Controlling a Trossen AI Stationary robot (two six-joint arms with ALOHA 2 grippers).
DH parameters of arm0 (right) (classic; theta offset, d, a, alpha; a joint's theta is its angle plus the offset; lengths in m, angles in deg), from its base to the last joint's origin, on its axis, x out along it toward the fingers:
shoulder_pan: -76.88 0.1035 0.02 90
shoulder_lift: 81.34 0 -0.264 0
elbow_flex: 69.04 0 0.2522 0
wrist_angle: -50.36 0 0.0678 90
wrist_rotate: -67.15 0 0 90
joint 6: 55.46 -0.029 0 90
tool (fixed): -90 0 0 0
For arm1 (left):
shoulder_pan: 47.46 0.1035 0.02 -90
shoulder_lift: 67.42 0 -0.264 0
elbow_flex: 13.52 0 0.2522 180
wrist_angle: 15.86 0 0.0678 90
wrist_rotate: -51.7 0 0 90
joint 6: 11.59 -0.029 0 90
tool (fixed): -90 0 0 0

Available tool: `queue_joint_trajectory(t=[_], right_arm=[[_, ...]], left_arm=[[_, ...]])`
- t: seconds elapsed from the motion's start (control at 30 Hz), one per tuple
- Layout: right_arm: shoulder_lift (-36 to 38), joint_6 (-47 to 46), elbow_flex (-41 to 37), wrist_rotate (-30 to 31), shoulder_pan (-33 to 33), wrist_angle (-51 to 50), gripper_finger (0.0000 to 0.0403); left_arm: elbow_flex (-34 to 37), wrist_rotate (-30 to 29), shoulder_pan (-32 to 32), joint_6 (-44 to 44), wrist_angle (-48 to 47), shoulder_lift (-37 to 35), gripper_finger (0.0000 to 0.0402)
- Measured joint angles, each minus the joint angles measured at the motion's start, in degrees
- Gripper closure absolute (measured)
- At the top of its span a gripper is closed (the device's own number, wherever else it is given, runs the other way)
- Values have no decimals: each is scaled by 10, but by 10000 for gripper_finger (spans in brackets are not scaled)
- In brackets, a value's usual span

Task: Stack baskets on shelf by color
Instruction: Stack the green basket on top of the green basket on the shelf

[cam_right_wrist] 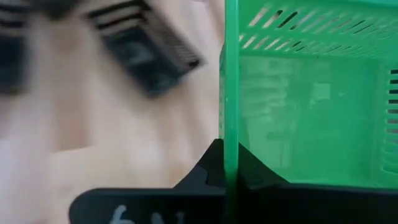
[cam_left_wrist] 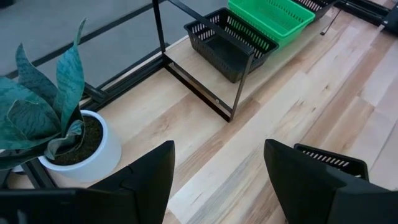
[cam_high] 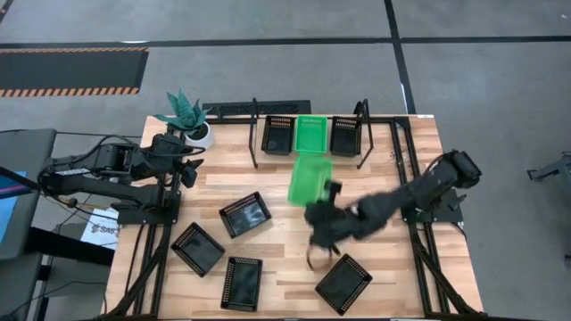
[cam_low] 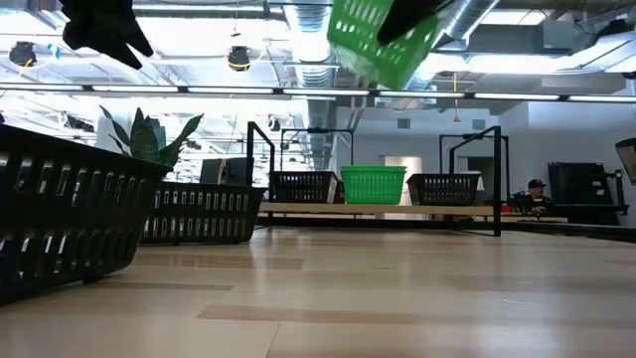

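Observation:
I carry on carrying the held green basket point(cam_high: 309, 180) with my right gripper to the shelf's green basket point(cam_high: 311, 134) until it nests inside, because it hangs open side up and in line with that one.
My right gripper point(cam_high: 328, 192) is over the middle of the table, shut on a bright green basket point(cam_high: 310, 178), which shows high up and tilted in the low view point(cam_low: 383, 38). The shelf point(cam_high: 254, 134) stands at the far edge and carries a black basket point(cam_high: 277, 134), a green basket point(cam_high: 311, 134) and another black basket point(cam_high: 345, 135) side by side on their bottoms. Several more black baskets lie on the table, one of them point(cam_high: 245, 214) left of the held basket. My left gripper point(cam_high: 190, 171) hangs open near the plant, touching nothing. My right gripper point(cam_right_wrist: 231, 158) pinches the green basket's side wall point(cam_right_wrist: 231, 93) at its rim, with one finger point(cam_right_wrist: 208, 171) outside and the other point(cam_right_wrist: 258, 174) inside the basket. The basket is lifted clear of the table and tilted.
A teal plant in a white pot point(cam_high: 189, 120) stands at the far left corner, close to my left gripper point(cam_left_wrist: 217, 168). Black baskets point(cam_high: 197, 248) point(cam_high: 242, 283) point(cam_high: 343, 283) lie along the near half. Bare wood shows between them and the shelf.

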Motion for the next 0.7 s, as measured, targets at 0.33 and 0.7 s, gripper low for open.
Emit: queue_joint_trajectory(t=[0.33, 0.7], right_arm=[[8, 261, 0, -97, -234, 2, 392], [5, 410, 0, -310, -415, 9, 395]], left_arm=[[0, -7, 0, -9, -3, 0, 166], [0, -10, 0, -5, -15, 0, 166]])
